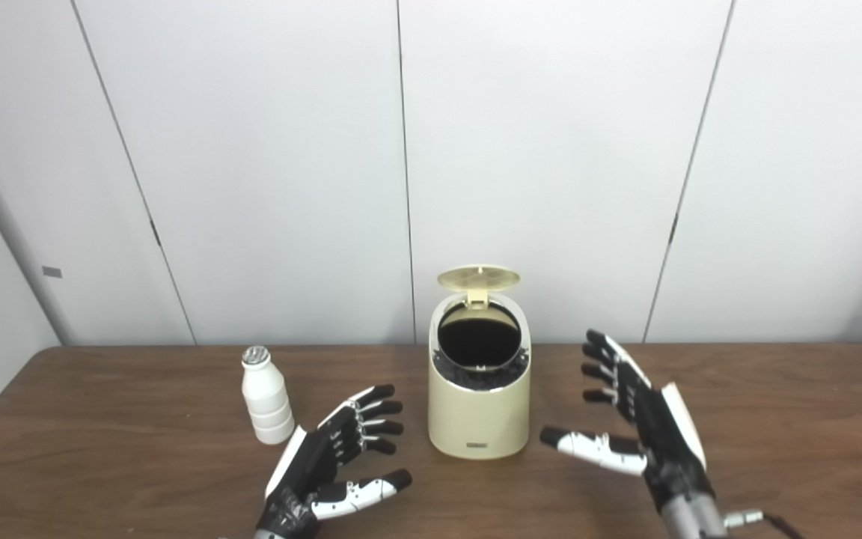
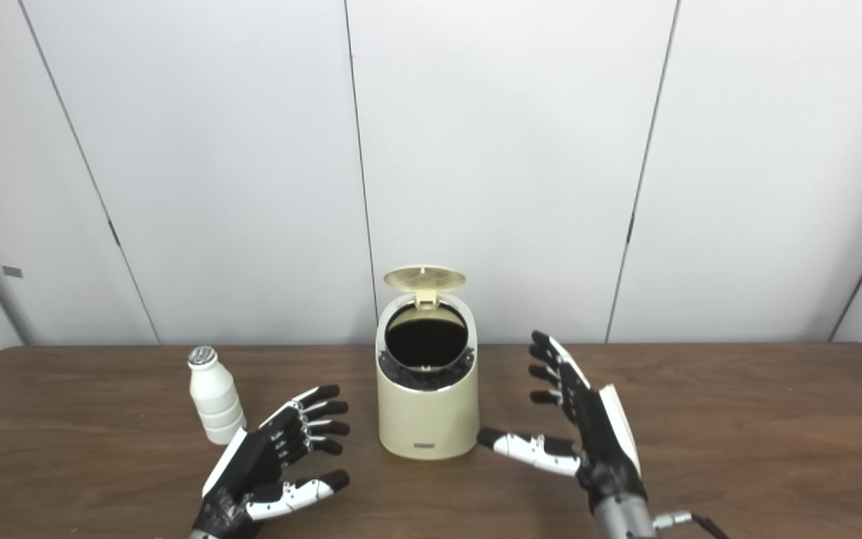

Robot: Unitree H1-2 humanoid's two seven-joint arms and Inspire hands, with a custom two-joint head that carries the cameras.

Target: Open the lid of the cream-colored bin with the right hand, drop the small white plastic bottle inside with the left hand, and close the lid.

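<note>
The white plastic bottle [image 1: 267, 396] is tall compared with the bin's body [image 1: 479, 416], so I expect the bottle's neck to stay in sight in the bin's opening when I drop the bottle in.
The cream-colored bin [image 1: 480, 419] stands at the table's middle with its lid [image 1: 478, 278] flipped up at the back, showing a dark inside. The small white plastic bottle [image 1: 266, 397] stands upright to the bin's left. My left hand [image 1: 334, 464] is open and empty, low over the table between bottle and bin, just right of the bottle and apart from it. My right hand [image 1: 637, 419] is open and empty to the right of the bin, thumb pointing toward the bin's base without touching it.
The brown wooden table [image 1: 790, 419] reaches to a white panelled wall [image 1: 551, 150] close behind the bin. Bare tabletop lies to the far left and far right of the hands.
</note>
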